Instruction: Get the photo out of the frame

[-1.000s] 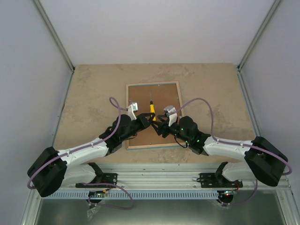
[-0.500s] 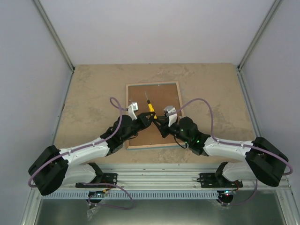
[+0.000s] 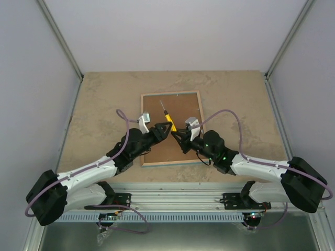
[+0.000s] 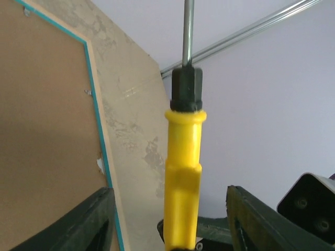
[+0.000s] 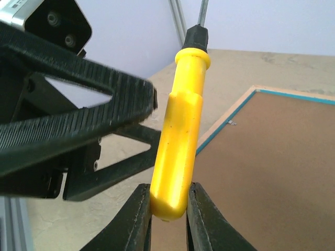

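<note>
I should grab the handle's collar (image 4: 185, 116) with my left gripper and turn the shaft toward the frame's edge, because the screwdriver's shaft (image 3: 163, 105) points away along the frame's backing in my right gripper.
The frame (image 3: 168, 163) lies face down on the table, its brown fibreboard backing (image 3: 180, 104) up. The photo is hidden under the backing. My right gripper (image 3: 178, 137) is shut on the bottom of the yellow handle of a screwdriver (image 3: 169, 122) and holds it above the backing, shaft pointing away; the right wrist view shows the grip (image 5: 170, 209). My left gripper (image 3: 163, 132) is open, its fingers (image 4: 89, 225) wide on either side of the handle (image 4: 182, 172) without touching it. The turquoise frame edge (image 4: 97, 115) runs beside the backing.
Small metal tabs (image 4: 88, 92) sit along the frame's inner edge. The frame lies on a beige stone-patterned table (image 3: 104, 104). Grey walls with metal rails close in the left, right and back sides.
My left gripper has opened off the screwdriver handle and the left arm has drawn back a little. The screwdriver, now in my right gripper alone, has tilted with its tip further away and left.
</note>
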`<state>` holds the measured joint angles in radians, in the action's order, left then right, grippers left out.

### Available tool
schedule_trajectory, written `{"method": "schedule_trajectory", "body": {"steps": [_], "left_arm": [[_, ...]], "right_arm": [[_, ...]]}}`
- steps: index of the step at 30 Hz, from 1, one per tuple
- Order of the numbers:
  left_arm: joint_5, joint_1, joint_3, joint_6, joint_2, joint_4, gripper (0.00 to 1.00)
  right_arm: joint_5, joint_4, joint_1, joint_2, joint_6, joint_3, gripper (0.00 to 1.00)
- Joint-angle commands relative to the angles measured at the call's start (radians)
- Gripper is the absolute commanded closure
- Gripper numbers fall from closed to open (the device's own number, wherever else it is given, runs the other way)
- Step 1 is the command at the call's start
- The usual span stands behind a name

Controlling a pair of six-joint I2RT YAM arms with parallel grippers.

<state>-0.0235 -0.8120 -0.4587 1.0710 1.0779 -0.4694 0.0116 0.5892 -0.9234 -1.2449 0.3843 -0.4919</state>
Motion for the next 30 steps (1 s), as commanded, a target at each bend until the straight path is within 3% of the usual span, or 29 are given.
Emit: {"method": "schedule_trajectory", "body": {"steps": [1,5,9,14,22,25,30], "left_arm": [[0.042,0.04,0.011,-0.009,-0.033,0.019,0.38],[0.103,0.058,0.006,-0.021,-0.038,-0.008,0.34],[0.129,0.078,0.004,-0.019,-0.039,-0.004,0.36],[0.141,0.093,0.027,-0.002,-0.045,-0.027,0.51],[0.149,0.114,0.056,0.019,-0.059,-0.048,0.64],[0.153,0.12,0.077,0.028,-0.065,-0.073,0.73],[0.165,0.123,0.098,0.036,-0.067,-0.117,0.98]], "right_arm": [[-0.046,-0.017,0.001,0.022,-0.045,0.006,0.99],[-0.092,-0.049,0.0,0.01,-0.063,-0.011,0.99],[-0.121,-0.07,0.001,0.011,-0.077,-0.014,1.0],[-0.16,-0.088,0.001,0.016,-0.1,-0.022,0.99],[-0.192,-0.108,0.001,0.024,-0.122,-0.025,1.0],[-0.195,-0.117,0.001,0.028,-0.134,-0.026,1.0],[-0.18,-0.126,0.0,0.037,-0.148,-0.025,0.95]]}}
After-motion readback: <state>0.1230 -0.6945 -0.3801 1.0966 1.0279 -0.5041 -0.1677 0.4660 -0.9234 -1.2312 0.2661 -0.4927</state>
